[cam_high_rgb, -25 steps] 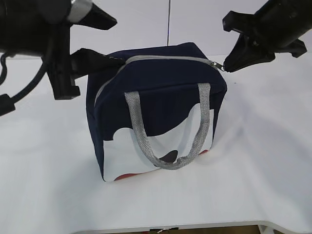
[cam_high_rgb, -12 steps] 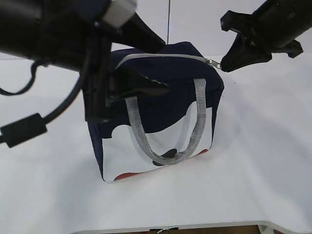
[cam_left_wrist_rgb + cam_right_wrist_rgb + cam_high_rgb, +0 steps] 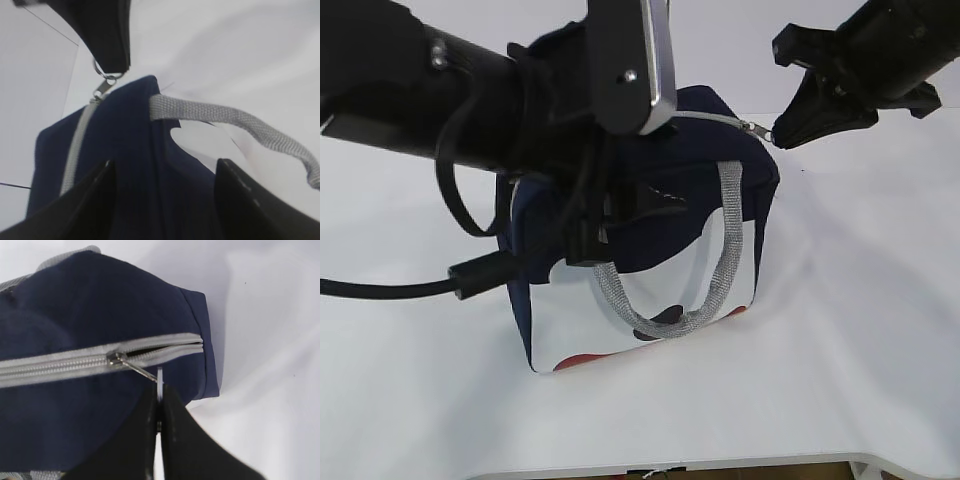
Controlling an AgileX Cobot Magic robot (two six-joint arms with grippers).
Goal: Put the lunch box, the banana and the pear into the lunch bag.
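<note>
My gripper will bring the ring pull (image 3: 762, 132) down over the bag's side when it pulls, because the grey zipper (image 3: 715, 118) runs to the bag's top corner.
The navy lunch bag (image 3: 665, 245) stands upright on the white table, its white-and-red panel and grey handles (image 3: 725, 250) facing me. My right gripper (image 3: 778, 133) is shut on the zipper's ring pull (image 3: 159, 376) at the bag's top right corner. The slider (image 3: 116, 359) sits a short way in from that end, with a dark slit in the zipper behind it. My left gripper (image 3: 164, 162) is open, its jaws straddling the bag's navy top edge (image 3: 130, 150); in the exterior view it (image 3: 650, 185) covers the bag's top left. The lunch box, banana and pear are out of view.
My left arm and its black cable (image 3: 380, 290) cross the left of the exterior view, in front of the bag. The table's front edge (image 3: 720, 466) runs along the bottom. A white wall with a vertical seam (image 3: 667, 40) is behind.
My left arm has swung from the bag's left side rightward over its top front. My right gripper has stayed at the zipper pull. The bag has shifted slightly.
</note>
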